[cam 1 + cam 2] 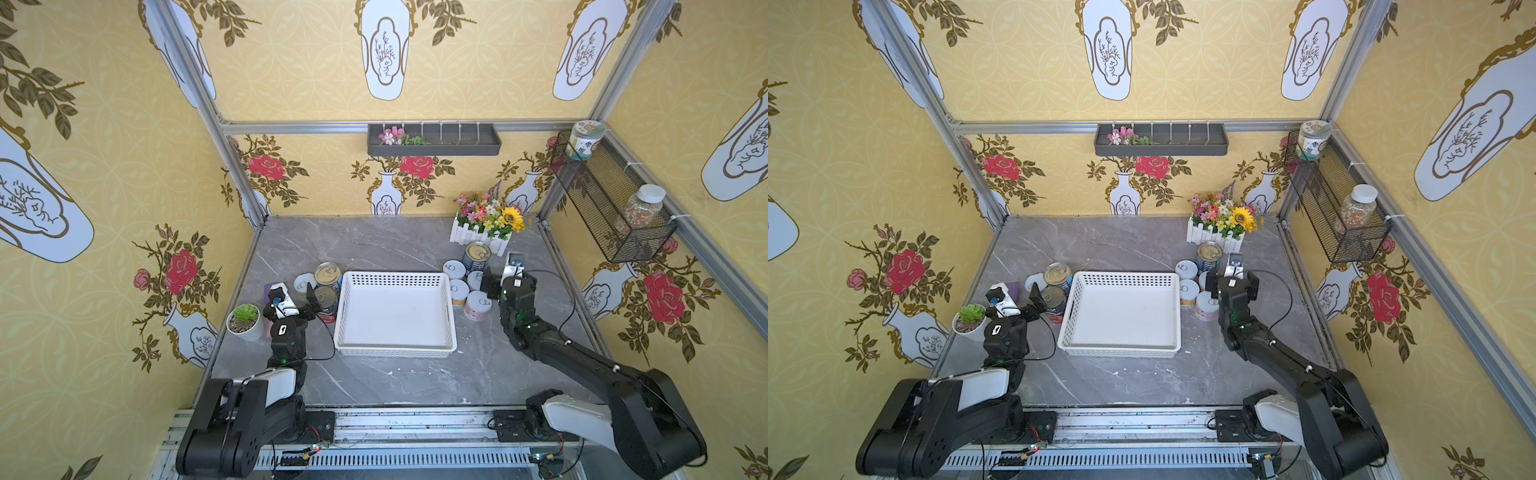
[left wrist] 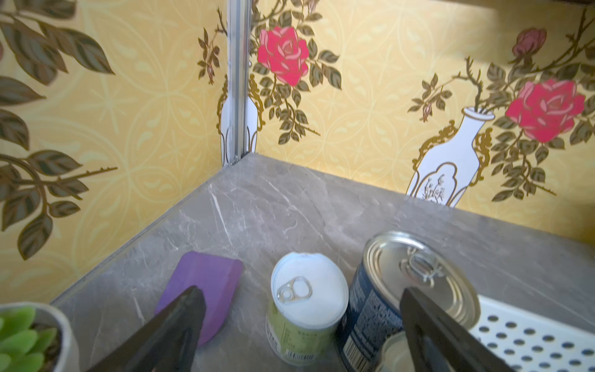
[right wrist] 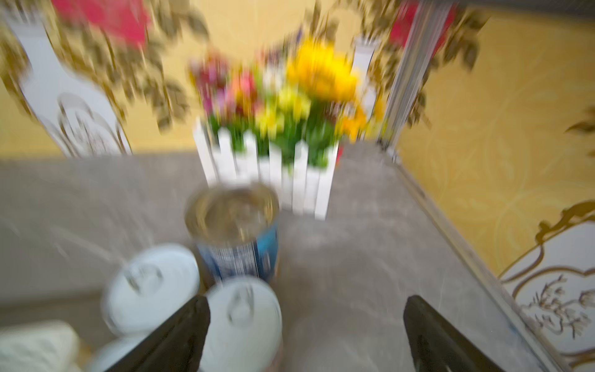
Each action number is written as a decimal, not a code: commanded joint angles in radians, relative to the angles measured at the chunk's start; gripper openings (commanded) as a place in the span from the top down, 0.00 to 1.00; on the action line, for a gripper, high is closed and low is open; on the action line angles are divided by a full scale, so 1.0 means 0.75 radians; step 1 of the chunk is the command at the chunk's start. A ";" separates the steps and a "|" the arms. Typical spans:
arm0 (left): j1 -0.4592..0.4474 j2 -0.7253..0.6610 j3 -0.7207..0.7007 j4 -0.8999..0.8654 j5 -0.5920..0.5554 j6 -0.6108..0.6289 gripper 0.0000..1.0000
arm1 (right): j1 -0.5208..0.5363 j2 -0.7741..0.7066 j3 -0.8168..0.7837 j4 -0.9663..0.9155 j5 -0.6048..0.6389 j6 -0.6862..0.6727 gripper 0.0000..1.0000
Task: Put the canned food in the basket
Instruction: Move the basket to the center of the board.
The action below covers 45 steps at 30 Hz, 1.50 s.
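My left gripper is near a basket that stands tight against the red-labelled tall can (image 1: 326, 301), so it should move back while my right gripper pulls the basket clear by its opposite rim (image 1: 452, 320).
The white perforated basket (image 1: 395, 277) (image 1: 1121, 277) sits mid-table with nothing in it. To its left stand a dark blue tall can (image 1: 328, 275) (image 2: 415, 283), a red-labelled tall can (image 1: 326, 302) and a short white-lidded green can (image 1: 305, 283) (image 2: 309, 299). My left gripper (image 1: 300, 299) (image 2: 302, 298) is open, and the green can stands just ahead between its fingers. To the right of the basket are a blue tall can (image 1: 476, 254) (image 3: 235, 225) and several short white-lidded cans (image 1: 458, 290) (image 3: 244, 319). My right gripper (image 1: 495, 281) (image 3: 307, 306) is open beside them and holds nothing. The right wrist view is blurred.
A potted succulent (image 1: 245, 322) and a purple block (image 2: 203, 290) lie left of my left gripper. A flower planter with a white fence (image 1: 484, 226) stands behind the right cans. A black wire-mesh basket with jars (image 1: 611, 208) and a grey tray (image 1: 434, 140) hang on the walls.
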 commanded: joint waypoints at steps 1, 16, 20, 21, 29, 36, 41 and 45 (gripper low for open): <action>-0.002 -0.223 0.167 -0.535 -0.206 -0.159 0.00 | 0.012 -0.093 0.149 -0.623 0.013 0.290 0.03; 0.030 -0.364 0.749 -1.824 0.355 -0.932 0.00 | 0.160 0.113 0.476 -1.315 -0.902 0.597 0.03; 0.036 -0.290 0.943 -2.059 0.382 -0.882 0.00 | 0.424 0.229 0.516 -1.391 -0.751 0.633 0.03; 0.037 -0.310 0.942 -2.068 0.381 -0.865 0.00 | 0.466 0.259 0.523 -1.407 -0.724 0.643 0.03; 0.066 -0.654 0.770 -2.002 0.284 -0.907 0.00 | 0.520 0.389 0.498 -1.411 -0.718 0.653 0.11; 0.065 -0.705 0.746 -1.993 0.281 -0.912 0.00 | 0.524 0.492 0.516 -1.398 -0.779 0.626 0.48; 0.066 -0.653 0.758 -2.003 0.300 -0.914 0.04 | 0.523 0.535 0.551 -1.460 -0.759 0.618 0.71; 0.067 -0.648 0.757 -1.996 0.309 -0.914 0.06 | 0.524 0.493 0.530 -1.493 -0.745 0.617 0.76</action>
